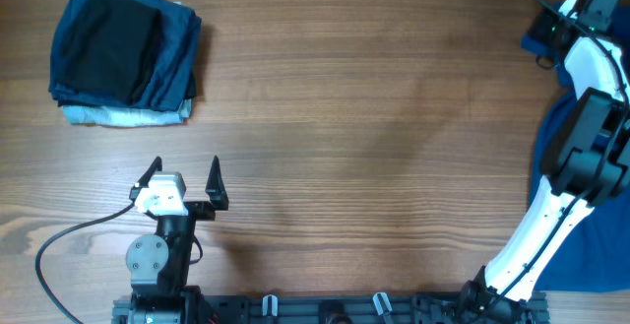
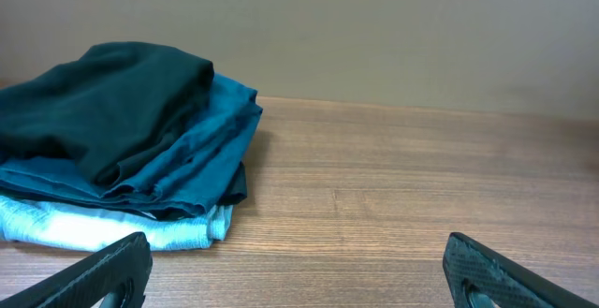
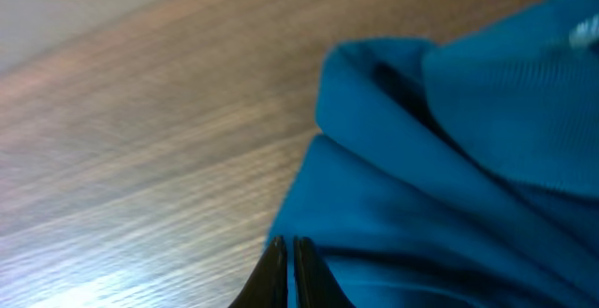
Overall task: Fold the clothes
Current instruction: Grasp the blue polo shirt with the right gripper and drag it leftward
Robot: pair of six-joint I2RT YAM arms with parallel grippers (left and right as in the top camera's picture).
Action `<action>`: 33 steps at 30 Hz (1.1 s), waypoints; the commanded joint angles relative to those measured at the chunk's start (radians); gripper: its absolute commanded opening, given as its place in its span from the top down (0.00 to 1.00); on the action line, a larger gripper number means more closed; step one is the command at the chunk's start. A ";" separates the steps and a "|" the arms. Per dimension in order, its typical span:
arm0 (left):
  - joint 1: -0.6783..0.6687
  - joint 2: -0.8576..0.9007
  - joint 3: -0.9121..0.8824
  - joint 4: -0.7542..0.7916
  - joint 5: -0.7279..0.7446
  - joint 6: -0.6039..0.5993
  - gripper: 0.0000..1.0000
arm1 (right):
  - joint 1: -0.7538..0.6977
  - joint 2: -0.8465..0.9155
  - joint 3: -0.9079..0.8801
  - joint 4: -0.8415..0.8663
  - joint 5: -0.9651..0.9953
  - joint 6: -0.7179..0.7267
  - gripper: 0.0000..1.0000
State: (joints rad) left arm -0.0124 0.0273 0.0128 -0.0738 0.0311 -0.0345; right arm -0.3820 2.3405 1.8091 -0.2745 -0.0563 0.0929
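Note:
I can see the medium-blue shirt's edge [image 1: 534, 45] pinched and the wooden table open up to the stack, so my right gripper keeps pulling until the shirt is spread out.
The medium-blue shirt [image 1: 591, 235] lies bunched at the table's right edge, partly under my right arm. In the right wrist view it [image 3: 449, 158] fills the right half as crumpled folds. My right gripper [image 1: 539, 36] is at the far right back of the table. Its fingers [image 3: 286, 252] are pressed together on the shirt's left edge, with a thin strip of blue cloth between them. My left gripper [image 1: 187, 181] is open and empty at the front left, over bare wood; in its own view its fingers [image 2: 299, 280] are spread wide.
A stack of folded garments [image 1: 123, 53] sits at the back left: black on top, blue beneath, pale grey-blue at the bottom. It also shows in the left wrist view [image 2: 122, 149], ahead and left of the fingers. The wooden table [image 1: 374, 117] spans the middle.

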 commanded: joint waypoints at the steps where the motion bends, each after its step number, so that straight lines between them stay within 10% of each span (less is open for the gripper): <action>1: -0.005 -0.005 -0.007 0.000 0.012 0.016 0.00 | 0.003 0.072 0.015 0.014 0.130 0.023 0.96; 11: -0.005 -0.005 -0.007 0.000 0.012 0.016 0.00 | 0.101 0.161 0.015 -0.093 -0.111 0.137 0.96; 25: -0.005 -0.005 -0.007 0.000 0.012 0.016 0.00 | 1.104 0.161 0.015 -0.022 -0.078 0.407 0.89; 33: -0.005 -0.005 -0.007 0.000 0.012 0.016 0.00 | 1.130 0.061 0.017 -0.063 -0.074 0.377 0.83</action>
State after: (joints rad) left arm -0.0124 0.0269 0.0128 -0.0738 0.0315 -0.0341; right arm 0.7929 2.4493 1.8519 -0.2890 -0.1425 0.4816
